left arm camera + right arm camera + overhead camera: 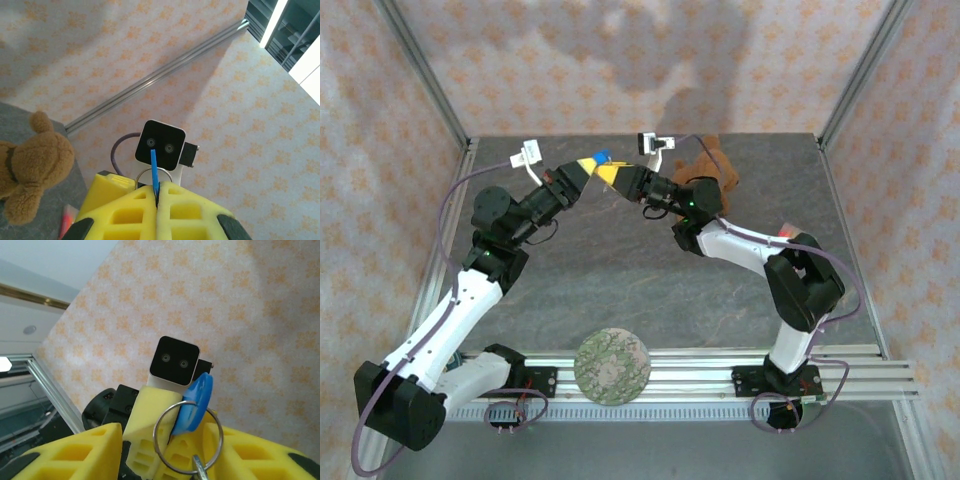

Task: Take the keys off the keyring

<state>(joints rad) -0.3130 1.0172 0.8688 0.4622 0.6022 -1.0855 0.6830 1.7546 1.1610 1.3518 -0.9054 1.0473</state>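
The key (200,469) is below the keyring (188,437) and off-centre by one finger of my open right gripper, so I need to centre my right gripper and then close it on the key.
Both arms meet in the air over the back of the table. My left gripper (582,171) (157,187) is shut on a blue tag (154,167) (196,401), seen edge-on between its yellow fingers. The tag hangs on a silver keyring (186,440) (144,173). A metal key (200,471) hangs on the ring at its lower edge. My right gripper (612,177) (170,435) faces the left one. Its yellow fingers (75,452) stand apart on either side of the ring and the left fingertips, gripping nothing that I can see.
A brown teddy bear (712,166) (32,172) lies on the grey table (620,270) behind the right arm. A round patterned disc (612,366) rests on the front rail. Aluminium frame posts and patterned walls close off the back and sides.
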